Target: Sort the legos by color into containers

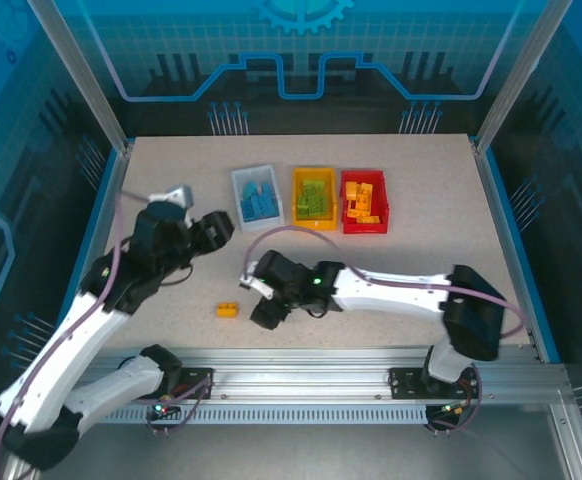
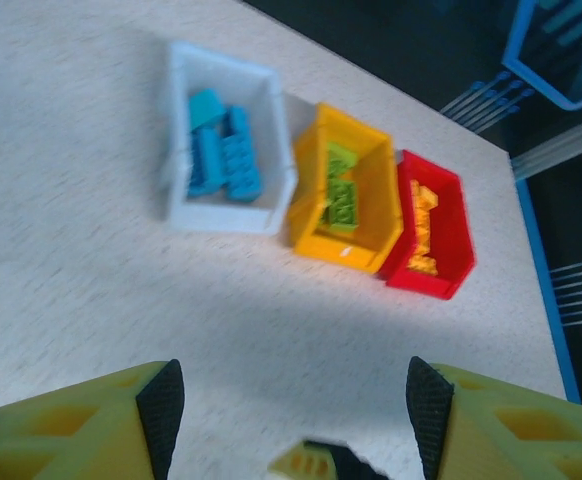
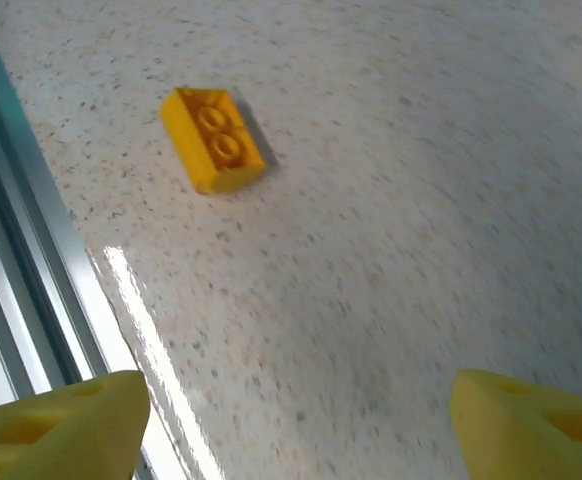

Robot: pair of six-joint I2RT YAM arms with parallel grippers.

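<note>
Next, my left gripper backs out of the way while my right gripper takes the lego for the red bin point(image 1: 364, 202), because my left arm is close to the loose yellow-orange lego point(image 1: 227, 310).
One loose yellow-orange lego point(image 1: 228, 309) point(image 3: 214, 138) lies on the table near the front edge. My right gripper point(image 1: 255, 298) point(image 3: 296, 420) hovers just right of it, open, with nothing between its fingers. At the back stand three bins in a row. The white bin point(image 1: 237, 200) point(image 2: 226, 215) holds blue legos point(image 1: 260, 200). Green legos point(image 1: 314, 198) fill the yellow-orange bin point(image 1: 297, 200) point(image 2: 333, 250). Yellow-orange legos point(image 1: 363, 200) sit in the red bin point(image 1: 365, 227) point(image 2: 429, 280). My left gripper point(image 1: 221, 232) point(image 2: 296, 400) is open and empty, in front and left of the white bin.
The aluminium rail point(image 3: 21, 260) along the table's near edge runs close to the loose lego. Bare tabletop point(image 1: 421, 250) lies right of the bins and between bins and grippers. A blurred yellow and black part point(image 2: 316, 462) pokes in at the left wrist view's bottom edge.
</note>
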